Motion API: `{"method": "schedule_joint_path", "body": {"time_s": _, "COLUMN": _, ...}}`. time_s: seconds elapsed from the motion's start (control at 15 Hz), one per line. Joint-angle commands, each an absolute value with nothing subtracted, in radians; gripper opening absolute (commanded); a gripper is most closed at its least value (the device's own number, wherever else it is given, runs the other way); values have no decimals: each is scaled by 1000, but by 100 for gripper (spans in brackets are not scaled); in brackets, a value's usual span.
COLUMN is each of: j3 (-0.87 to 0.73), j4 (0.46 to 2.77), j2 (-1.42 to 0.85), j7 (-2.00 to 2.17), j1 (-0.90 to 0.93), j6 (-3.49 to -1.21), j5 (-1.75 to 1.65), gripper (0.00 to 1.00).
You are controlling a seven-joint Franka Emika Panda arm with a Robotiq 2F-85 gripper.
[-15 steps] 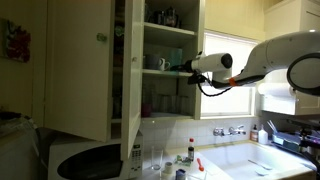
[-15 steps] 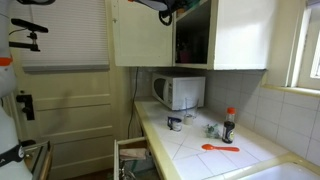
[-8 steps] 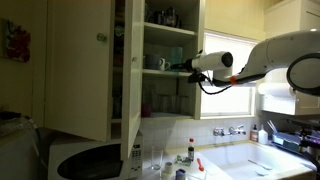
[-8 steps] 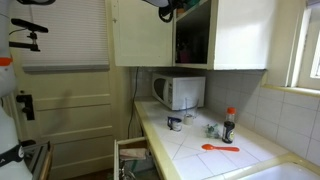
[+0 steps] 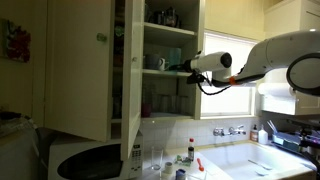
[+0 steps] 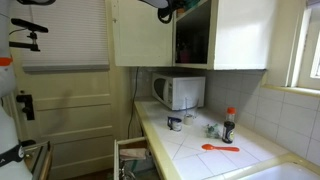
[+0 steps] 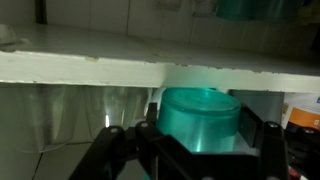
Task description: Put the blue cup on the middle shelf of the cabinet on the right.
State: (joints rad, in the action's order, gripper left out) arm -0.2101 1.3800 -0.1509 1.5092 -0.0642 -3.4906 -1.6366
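Observation:
I should pull the cup (image 7: 199, 122) back until it is clear before my gripper brings it in at a different angle, because the blue cup's rim is level with the shelf board's front edge (image 7: 200, 77).
In the wrist view the translucent turquoise blue cup (image 7: 200, 118) sits upright between the black fingers (image 7: 256, 135) of my gripper (image 7: 200, 140), which is shut on it. Right in front runs the cream edge of a shelf board (image 7: 90, 65), with clear glasses (image 7: 60, 115) below it. In an exterior view my gripper (image 5: 178, 68) reaches into the open cabinet (image 5: 165, 45) at the level of the middle shelf (image 5: 170, 71), beside a white mug (image 5: 155, 63); the cup itself can be seen there at the gripper's fingers. In an exterior view the gripper (image 6: 170, 8) shows only at the top edge.
The cabinet door (image 5: 80, 70) stands wide open. Dark glassware (image 5: 165, 16) fills the top shelf. Something teal (image 7: 250, 8) stands on the shelf ahead. On the counter below are a microwave (image 6: 180, 91), a red-capped bottle (image 6: 229, 125), a red spoon (image 6: 220, 148) and glasses (image 5: 150, 158).

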Motion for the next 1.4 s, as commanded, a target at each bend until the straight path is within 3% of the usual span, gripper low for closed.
{"method": "schedule_joint_path", "body": {"time_s": 0.0, "j3": -220, "j4": 1400, "j2": -126, "j7": 1598, "j1": -53, "j6": -3496, "j5": -1692, "gripper": 52}}
{"method": "schedule_joint_path", "body": {"time_s": 0.27, "j3": -227, "j4": 1371, "j2": -107, "j7": 1619, "j1": -55, "j6": -3476, "j5": -1694, "gripper": 52}}
{"method": "schedule_joint_path", "body": {"time_s": 0.33, "j3": -218, "j4": 1373, "j2": -134, "j7": 1571, "j1": -61, "j6": -3490, "j5": -1655, "gripper": 77}}
{"method": "schedule_joint_path", "body": {"time_s": 0.47, "j3": -221, "j4": 1370, "j2": -122, "j7": 1573, "j1": -62, "j6": -3490, "j5": -1656, "gripper": 77}}
{"method": "schedule_joint_path", "body": {"time_s": 0.53, "j3": -222, "j4": 1370, "j2": -119, "j7": 1574, "j1": -62, "j6": -3490, "j5": -1657, "gripper": 52}}
{"method": "schedule_joint_path", "body": {"time_s": 0.87, "j3": -240, "j4": 1430, "j2": -101, "j7": 1680, "j1": -51, "j6": -3504, "j5": -1762, "gripper": 52}}
{"method": "schedule_joint_path", "body": {"time_s": 1.33, "j3": -236, "j4": 1325, "j2": -103, "j7": 1712, "j1": -38, "j6": -3482, "j5": -1817, "gripper": 52}}
